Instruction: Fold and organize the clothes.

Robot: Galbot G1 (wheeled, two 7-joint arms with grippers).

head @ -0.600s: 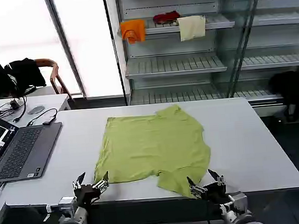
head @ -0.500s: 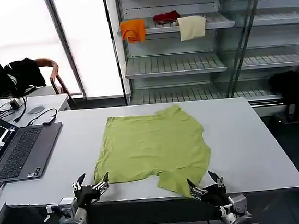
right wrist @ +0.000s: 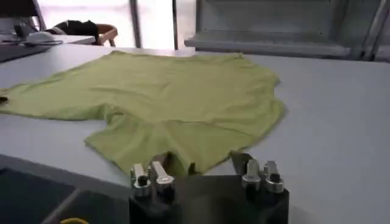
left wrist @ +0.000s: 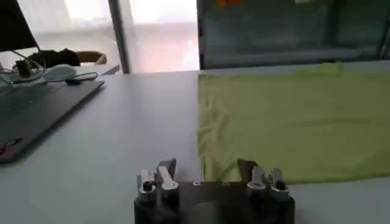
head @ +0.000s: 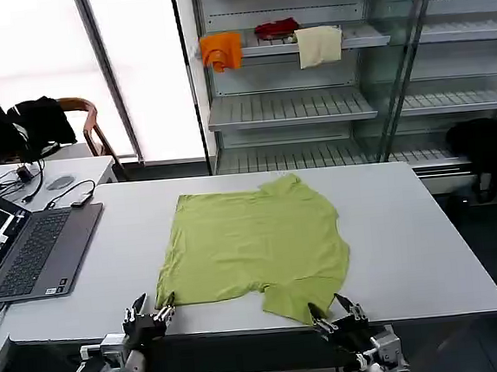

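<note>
I expect the near sleeve (head: 297,298) to droop and drag along when I lift the T-shirt's near edge (head: 219,299) outward, because the sleeve sticks out past that edge.
The clothes are one lime T-shirt (head: 253,242), spread flat on the white table (head: 411,250), with one sleeve folded over near the front edge. In the head view my left gripper (head: 149,314) hangs open at the table's front edge, just before the shirt's near left corner. My right gripper (head: 336,311) is open too, at the front edge just before the near sleeve. In the left wrist view the T-shirt (left wrist: 292,119) lies ahead of the left gripper (left wrist: 205,167). In the right wrist view the T-shirt's (right wrist: 177,97) sleeve reaches between the spread fingers of the right gripper (right wrist: 198,161), which hold nothing.
An open laptop (head: 28,253) sits on the table's left end, with cables on a side table behind it. Metal shelves (head: 294,108) at the back carry orange (head: 221,49), red and cream cloths. Black garments lie on a chair at left and at far right (head: 489,143).
Both grippers have sunk lower and drawn back toward the table's front edge. The shirt has not moved.
</note>
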